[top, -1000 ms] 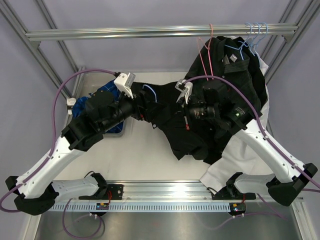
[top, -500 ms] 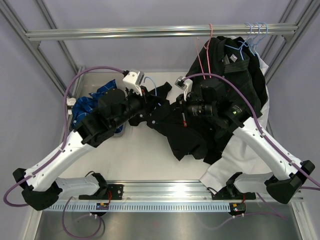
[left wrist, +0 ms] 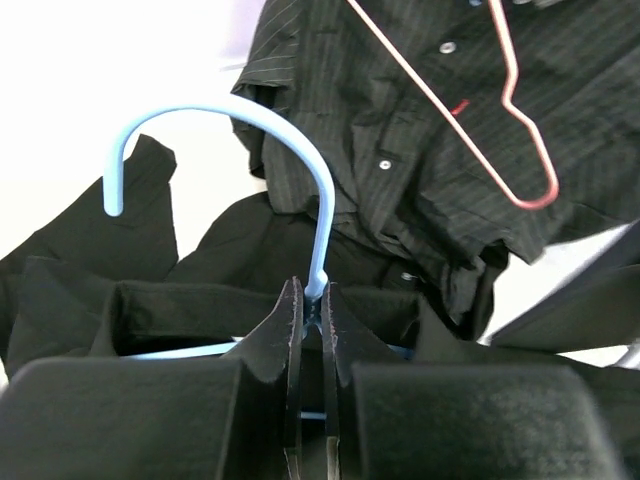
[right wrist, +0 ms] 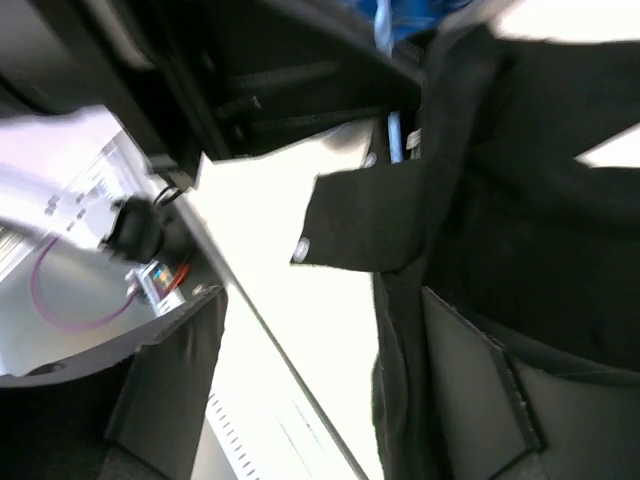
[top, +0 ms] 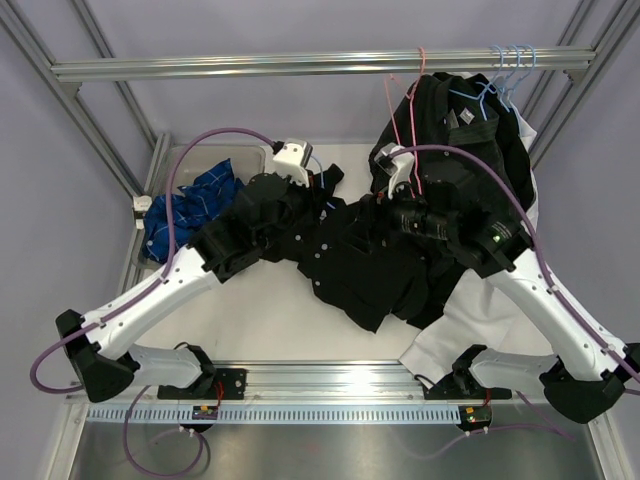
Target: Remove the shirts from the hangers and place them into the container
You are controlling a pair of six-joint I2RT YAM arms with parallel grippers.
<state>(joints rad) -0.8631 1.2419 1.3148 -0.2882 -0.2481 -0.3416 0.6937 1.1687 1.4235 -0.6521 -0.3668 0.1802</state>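
The flap with a button (right wrist: 352,222) is hanging loose, so the black shirt (top: 360,268) will come open and slide off the light blue hanger when the robot pulls the shirt.
My left gripper (left wrist: 310,296) is shut on the neck of a light blue hanger (left wrist: 322,190), whose hook curves up and to the left. That hanger sits inside a black shirt (top: 360,270) spread over the middle of the table. In the top view my left gripper (top: 325,187) is at this shirt's collar. My right gripper (top: 377,205) is open just to the right; black cloth (right wrist: 520,230) hangs against one finger (right wrist: 500,400). A blue plaid shirt (top: 190,205) lies in the container (top: 205,150) at the left. A pink-red hanger (left wrist: 500,110) hangs in front of a dark striped shirt (left wrist: 400,120).
A metal rail (top: 250,67) crosses the back, carrying the pink-red hanger (top: 421,60) and several light blue hangers (top: 512,60). Dark shirts (top: 470,140) hang below them at the right. A large white cloth (top: 470,310) drapes under the right arm.
My left gripper moved right and kept hold of the light blue hanger's neck. My right gripper opened, letting go of the black shirt, and shifted slightly right. The shirt has spread out.
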